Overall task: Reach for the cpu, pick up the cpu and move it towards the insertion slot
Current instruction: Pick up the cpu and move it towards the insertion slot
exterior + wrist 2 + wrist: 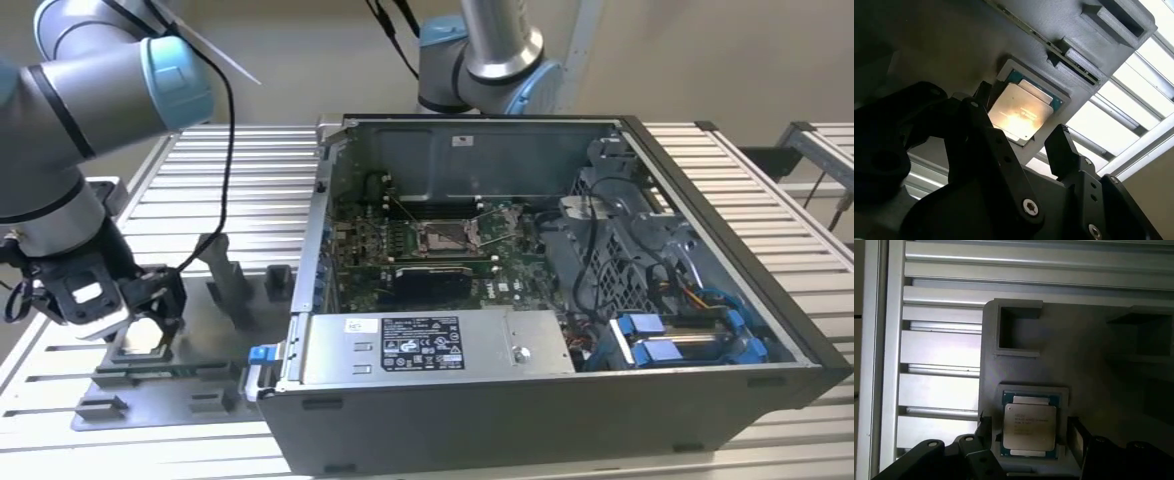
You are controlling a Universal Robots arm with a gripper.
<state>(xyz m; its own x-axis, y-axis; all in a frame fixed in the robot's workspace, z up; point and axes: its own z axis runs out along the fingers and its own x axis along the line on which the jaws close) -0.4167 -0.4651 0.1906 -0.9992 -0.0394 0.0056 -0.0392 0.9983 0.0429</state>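
Note:
My gripper will lift the cpu point(143, 337) free at once and it will stay level, since the nest's low rim point(1064, 399) is open at the cpu's sides.
The cpu point(1030, 426) is a small silvery square chip lying flat in a square nest of the grey fixture plate point(1089, 355). In the second wrist view the cpu point(1021, 111) glints under a light. My gripper point(1030, 432) hovers just over it, open, with one dark finger point(985, 427) on each side and a gap to the chip's edges. In the exterior view the gripper point(144, 318) hangs low over the cpu point(140, 338) at the exterior view's left. The insertion slot point(445, 236) sits on the green board inside the open computer case.
The open computer case point(534, 400) stands at the exterior view's right of the fixture plate point(200, 350). Grey upright blocks point(224, 285) rise from the plate beside my gripper. A second robot arm point(487, 50) stands behind the case. The slatted aluminium table point(214, 180) lies beneath everything.

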